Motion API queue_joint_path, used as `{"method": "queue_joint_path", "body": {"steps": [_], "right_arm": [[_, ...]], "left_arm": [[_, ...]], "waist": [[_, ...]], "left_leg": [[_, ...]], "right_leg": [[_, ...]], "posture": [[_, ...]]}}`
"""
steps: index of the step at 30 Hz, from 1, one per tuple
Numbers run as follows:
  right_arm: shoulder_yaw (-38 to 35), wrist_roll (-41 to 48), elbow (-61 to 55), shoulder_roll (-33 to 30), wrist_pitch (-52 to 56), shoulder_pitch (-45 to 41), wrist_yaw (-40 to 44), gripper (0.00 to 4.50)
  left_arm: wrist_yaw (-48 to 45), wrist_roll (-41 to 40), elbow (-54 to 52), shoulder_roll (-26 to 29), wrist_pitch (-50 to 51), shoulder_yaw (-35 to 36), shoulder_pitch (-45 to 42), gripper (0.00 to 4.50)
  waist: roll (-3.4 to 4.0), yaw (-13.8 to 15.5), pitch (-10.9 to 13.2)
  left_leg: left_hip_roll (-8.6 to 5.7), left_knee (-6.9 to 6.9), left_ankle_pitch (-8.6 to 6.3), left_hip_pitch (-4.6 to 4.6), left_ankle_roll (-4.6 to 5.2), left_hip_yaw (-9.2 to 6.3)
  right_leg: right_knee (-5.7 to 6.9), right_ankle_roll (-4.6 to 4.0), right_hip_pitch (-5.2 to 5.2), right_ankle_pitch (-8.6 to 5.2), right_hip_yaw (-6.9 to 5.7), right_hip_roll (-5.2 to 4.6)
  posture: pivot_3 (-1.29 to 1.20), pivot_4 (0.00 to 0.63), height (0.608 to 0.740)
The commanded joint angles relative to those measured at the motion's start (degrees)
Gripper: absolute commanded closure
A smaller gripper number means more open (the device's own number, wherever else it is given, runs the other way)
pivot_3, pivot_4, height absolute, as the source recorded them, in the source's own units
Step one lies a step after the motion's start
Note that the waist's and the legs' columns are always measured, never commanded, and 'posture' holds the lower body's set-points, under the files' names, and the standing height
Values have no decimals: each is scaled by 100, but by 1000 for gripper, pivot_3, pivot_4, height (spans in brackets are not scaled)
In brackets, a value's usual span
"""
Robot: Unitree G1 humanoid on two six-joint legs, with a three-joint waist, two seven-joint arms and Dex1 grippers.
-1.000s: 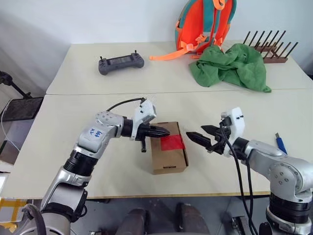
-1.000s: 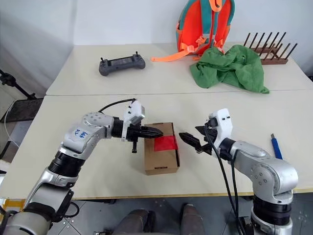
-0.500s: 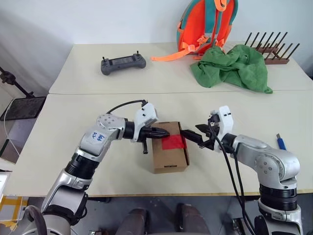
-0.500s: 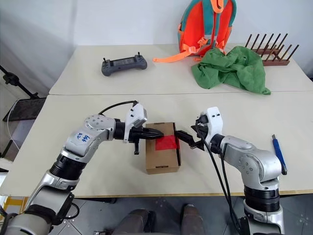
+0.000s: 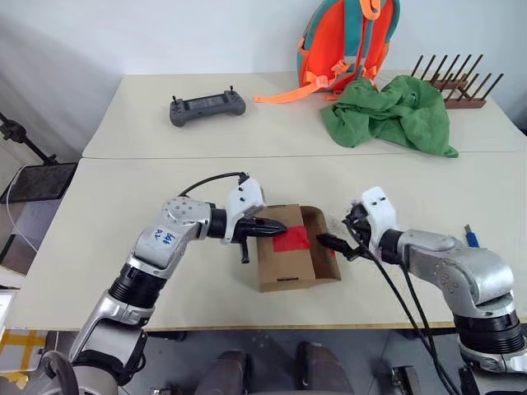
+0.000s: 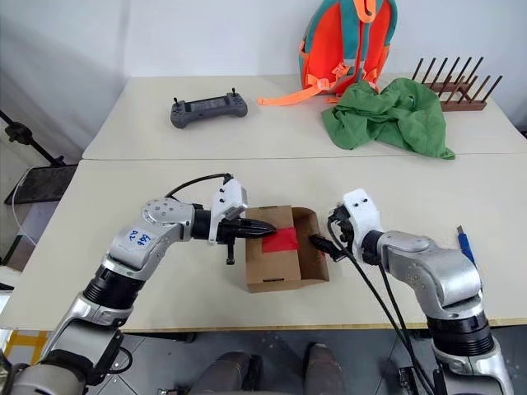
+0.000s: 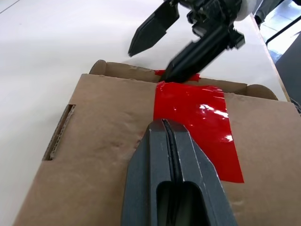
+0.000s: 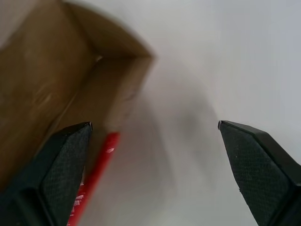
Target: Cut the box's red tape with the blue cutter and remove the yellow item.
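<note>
Next, I pinch the flap's red-taped edge with my right gripper and pull while my left gripper steadies the box, because my open right gripper only leans against the box's flap.
The brown cardboard box lies near the table's front edge, its right flap folded outward. The red tape sits on the closed left flap, with a strip of red tape along the flap's edge. My left gripper is shut and empty, tips resting on the box top at the tape. My right gripper is open at the raised flap, one finger against it. The blue cutter lies on the table far to the right. The yellow tape is on the floor, off the table's front left corner.
At the back of the table lie a grey game controller, an orange backpack, a crumpled green cloth and a wooden peg rack. A black stand is off the table's left side.
My right gripper came in to the box's right edge and sank a little; the right flap now stands folded outward. The left gripper stayed on the box top.
</note>
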Motion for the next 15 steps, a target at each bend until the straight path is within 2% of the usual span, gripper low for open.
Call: {"method": "queue_joint_path", "body": {"steps": [1, 3, 6, 10, 12, 15], "right_arm": [[418, -589, -57, -263, -810, 304, 242, 10], [438, -764, 61, -222, -1214, 508, 287, 10], [724, -1306, 226, -534, -1957, 775, 556, 10], [439, -1232, 356, -335, -2126, 820, 596, 10], [249, -1025, 346, -249, -1976, 823, 684, 10], [-603, 577, 475, -27, -528, 772, 1292, 10]], "left_arm": [[-26, 117, -9, 68, 99, -168, 199, 4500], [-18, 124, -16, 84, 97, -157, 215, 4500], [2, 122, -52, 92, 118, -142, 240, 4500], [0, 122, -66, 110, 119, -137, 251, 4500], [11, 119, -89, 114, 131, -139, 269, 4500], [-11, 134, -63, 116, 80, -154, 254, 4500]], "waist": [[-2, 10, -1], [-8, 8, -5], [-9, 4, -5], [-10, 4, -6], [-10, 5, -6], [-10, 7, -6]], "left_leg": [[-1, 0, 0, 0, 0, -1], [0, -2, 0, 0, 0, -4], [-1, -1, 0, 6, 0, 1], [3, -4, 0, 41, 0, -8], [5, -2, -1, 48, 0, -15], [5, -2, 0, 45, 0, -23]], "right_leg": [[-1, 0, 0, 0, -1, 0], [-4, 0, 2, 0, -4, 1], [-6, 1, 8, 0, -2, 1], [-40, 1, 50, 0, -11, 3], [-52, 2, 64, 1, -14, 2], [-50, 2, 65, 1, 2, 0]], "posture": [[0, 150, 740], [0, 150, 740], [0, 150, 740], [0, 150, 740], [0, 150, 740], [0, 150, 740]]}}
